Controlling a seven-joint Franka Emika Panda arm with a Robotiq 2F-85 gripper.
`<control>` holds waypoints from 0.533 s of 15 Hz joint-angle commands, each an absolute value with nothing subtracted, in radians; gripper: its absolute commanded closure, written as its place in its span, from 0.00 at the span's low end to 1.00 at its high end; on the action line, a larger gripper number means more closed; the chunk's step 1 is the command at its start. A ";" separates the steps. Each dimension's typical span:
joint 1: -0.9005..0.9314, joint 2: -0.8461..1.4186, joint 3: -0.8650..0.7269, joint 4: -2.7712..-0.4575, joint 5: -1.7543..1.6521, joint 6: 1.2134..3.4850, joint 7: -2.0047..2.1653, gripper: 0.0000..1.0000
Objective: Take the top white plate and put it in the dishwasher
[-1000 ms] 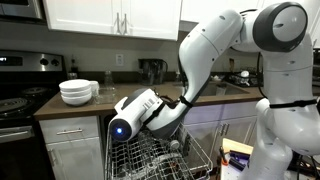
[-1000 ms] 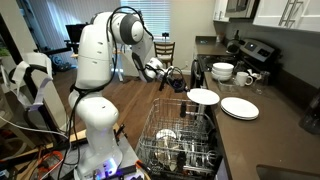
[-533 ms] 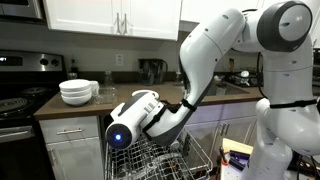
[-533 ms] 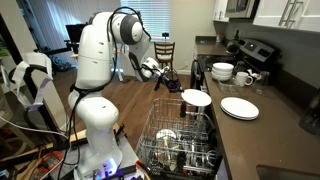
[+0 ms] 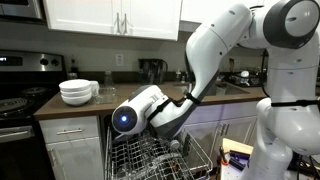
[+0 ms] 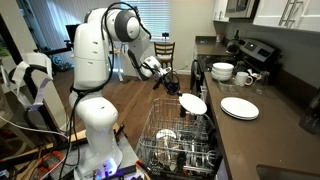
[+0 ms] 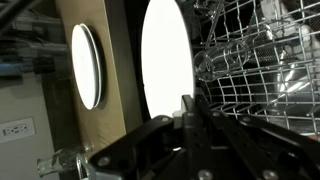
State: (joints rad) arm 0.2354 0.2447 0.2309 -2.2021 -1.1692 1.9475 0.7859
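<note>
The white plate (image 6: pixel 193 104) is tilted close beside the counter's edge, so my gripper should swing it out over the wire rack (image 6: pixel 164 119) and turn it upright before lowering it.
My gripper (image 6: pixel 181 94) is shut on the rim of the top white plate (image 6: pixel 194 104) and holds it tilted close beside the counter's edge, next to the dishwasher's pulled-out wire rack (image 6: pixel 180 140). In the wrist view the plate (image 7: pixel 165 60) stands nearly upright, with the fingers (image 7: pixel 188 106) clamped on its lower edge and the rack (image 7: pixel 262 70) beside it. Two more white plates (image 6: pixel 240 108) still lie on the counter; they also show in the wrist view (image 7: pixel 87 65). In an exterior view my forearm (image 5: pixel 150 110) hides the gripper and the held plate beside the counter's edge (image 5: pixel 150 160).
Stacked white bowls (image 6: pixel 222 71) (image 5: pixel 78 92) and a mug (image 6: pixel 245 78) stand on the counter near the stove (image 5: pixel 15 100). Dishes sit in the lower rack (image 6: pixel 168 135). The robot base (image 6: pixel 95 130) stands beside the open dishwasher.
The held plate has moved away from the other plates to the counter's edge, tipped from flat towards upright, and come closer to the dishwasher rack. The gripper stays shut on it.
</note>
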 commanded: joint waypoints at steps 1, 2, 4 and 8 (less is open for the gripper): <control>0.192 0.115 0.216 -2.282 -1.075 2.033 0.638 0.95; 0.184 0.089 0.209 -2.295 -1.047 2.055 0.598 0.95; 0.173 0.039 0.194 -2.315 -0.998 2.098 0.520 0.95; 0.160 -0.030 0.163 -2.331 -0.905 2.210 0.361 0.95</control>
